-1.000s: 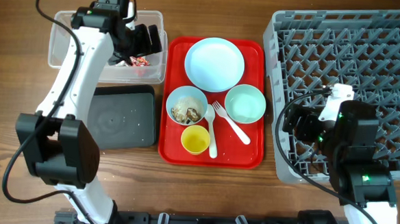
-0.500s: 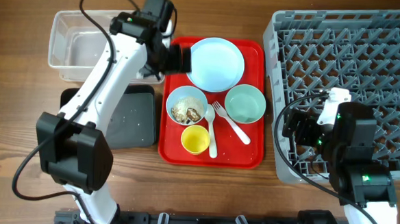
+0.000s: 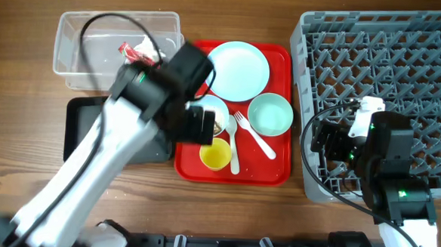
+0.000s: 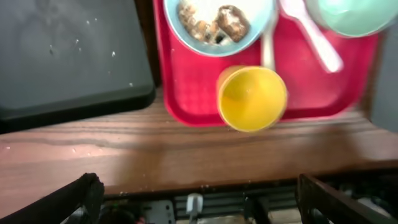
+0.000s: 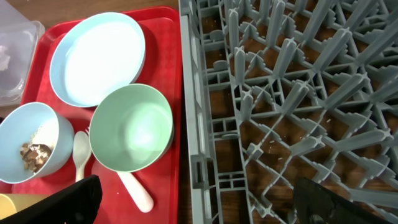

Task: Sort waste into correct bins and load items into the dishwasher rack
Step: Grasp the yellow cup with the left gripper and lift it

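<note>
I can see that the yellow cup's rim (image 3: pixel 202 154) toward the black tray is free, so I should next lower my left gripper with open fingers until they are on both sides of that rim, then close them.
The red wrapper (image 3: pixel 136 52) and white tissue (image 3: pixel 148 44) lie in the clear tub (image 3: pixel 82 25). The black tray (image 3: pixel 79 122) is partly hidden by my left arm. My left gripper (image 3: pixel 203 125) (image 4: pixel 199 200) is open and empty above the pale blue bowl with food scraps (image 4: pixel 217 23) and the yellow cup (image 3: pixel 215 154) (image 4: pixel 252 98). The plate (image 3: pixel 238 68) (image 5: pixel 96 59), mint bowl (image 3: pixel 270 113) (image 5: pixel 130 127), fork (image 3: pixel 254 139) and spoon (image 3: pixel 233 156) sit on the red serving tray. My right gripper (image 3: pixel 325 144) (image 5: pixel 196 208) is open and empty over the left edge of the grey rack (image 3: pixel 389 72) (image 5: pixel 292 93).
The red serving tray (image 3: pixel 275 172) lies between the bins and the rack. Bare wood table runs along the front edge (image 4: pixel 186 155). My left arm crosses the black tray diagonally.
My left arm has swung from the clear tub, across the red tray, to above the bowl with scraps and the yellow cup. The red wrapper now lies in the tub. The right arm has not moved.
</note>
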`<state>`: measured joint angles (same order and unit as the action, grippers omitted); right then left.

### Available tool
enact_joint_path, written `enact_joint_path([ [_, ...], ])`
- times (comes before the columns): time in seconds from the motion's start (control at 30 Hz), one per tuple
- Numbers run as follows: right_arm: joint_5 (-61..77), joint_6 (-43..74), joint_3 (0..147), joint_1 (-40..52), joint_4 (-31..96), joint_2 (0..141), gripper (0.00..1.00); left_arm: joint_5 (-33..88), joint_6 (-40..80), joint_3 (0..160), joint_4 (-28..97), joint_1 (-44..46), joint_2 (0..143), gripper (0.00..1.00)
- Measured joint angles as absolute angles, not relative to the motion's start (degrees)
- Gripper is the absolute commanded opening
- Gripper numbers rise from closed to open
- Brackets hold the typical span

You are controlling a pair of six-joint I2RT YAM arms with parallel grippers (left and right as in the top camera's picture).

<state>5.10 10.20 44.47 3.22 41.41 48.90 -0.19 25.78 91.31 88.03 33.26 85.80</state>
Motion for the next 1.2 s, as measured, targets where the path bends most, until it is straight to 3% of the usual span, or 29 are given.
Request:
enact_joint_path([
  [0.13,5.1,10.2,44.5,3.2,41.6,48.9,1.00,-0.2,27.2,81.8,79.7,33.7,77.6,1.00],
  [0.37,5.1,10.2,44.5,3.2,42.0,48.9,1.00,8.1,21.6,64.0,56.2,33.5,77.6,1.00],
  [0.4,5.1,10.2,44.5,3.2,42.2,48.9,1.00,9.2,21.2,62.6,54.9,33.3,77.9,0.96],
  [0.57,5.1,10.2,44.5,3.2,42.5,48.9,1.00,12.6,20.7,57.3,49.8,29.6,82.8,0.71],
  [0.63,5.1,10.2,44.5,3.2,42.5,48.9,1.00,13.2,20.7,56.9,47.9,28.8,85.8,0.39],
  [0.67,5.1,10.2,44.5,3.2,42.5,48.9,1.00,13.4,20.7,56.9,47.5,28.7,86.7,0.32],
  [0.7,5.1,10.2,44.5,3.2,42.6,48.9,1.00,13.6,21.0,56.9,47.2,28.7,87.7,0.16],
  [0.77,5.1,10.2,44.5,3.2,43.1,48.9,1.00,14.0,21.7,56.9,46.9,28.8,90.7,0.04],
  [1.03,5.1,10.2,44.5,3.2,44.2,48.9,1.00,17.4,22.6,56.9,48.5,28.3,91.5,0.04],
  [1.2,5.5,10.2,44.5,3.2,42.3,48.9,1.00,29.6,19.9,59.7,49.9,21.5,88.8,0.04],
])
